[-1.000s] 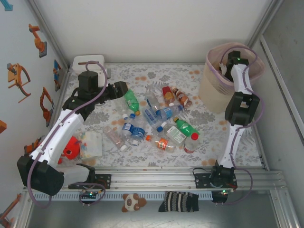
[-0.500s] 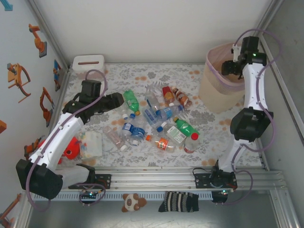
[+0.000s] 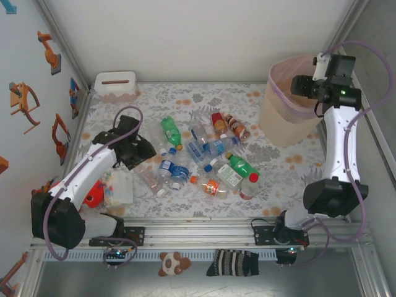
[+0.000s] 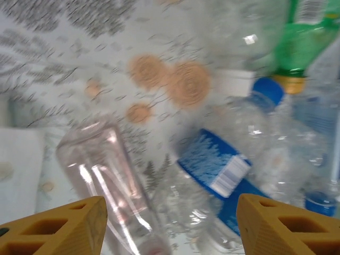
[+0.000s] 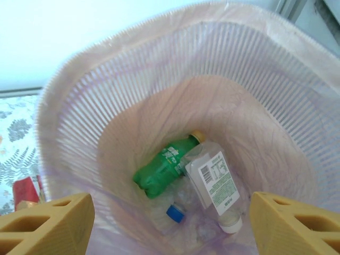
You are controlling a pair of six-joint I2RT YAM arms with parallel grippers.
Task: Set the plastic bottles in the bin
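My left gripper should take the clear bottle (image 3: 150,180) by its base (image 4: 89,133) and pass it to my right gripper, because the bottle lies across the pile from the bin.
Several plastic bottles (image 3: 204,154) lie scattered mid-table: clear with blue caps, green, and red-labelled. My left gripper (image 3: 146,158) hovers open at the pile's left edge. In the left wrist view its gripper (image 4: 170,228) stands above a clear bottle (image 4: 106,170) and a blue-labelled bottle (image 4: 228,175), with a green bottle (image 4: 303,37) further off. The beige-pink bin (image 3: 278,117) stands at the far right. My right gripper (image 3: 303,85) hangs open above its mouth, holding nothing. Looking down past the right gripper (image 5: 170,226), a green bottle (image 5: 164,167), a white-labelled clear bottle (image 5: 212,183) and a blue cap (image 5: 174,212) lie inside the bin (image 5: 79,106).
A white-and-pink tissue box (image 3: 115,85) sits at the far left corner. A clear boxy container (image 3: 117,189) with a red object (image 3: 93,195) lies near the left arm. A plush toy (image 3: 170,263) and a striped sock (image 3: 234,263) lie beyond the front rail. Enclosure walls stand close on both sides.
The left gripper drew back from the green bottle toward the near left, over the clear bottles. The right gripper rose out of the bin and now hangs above its rim.
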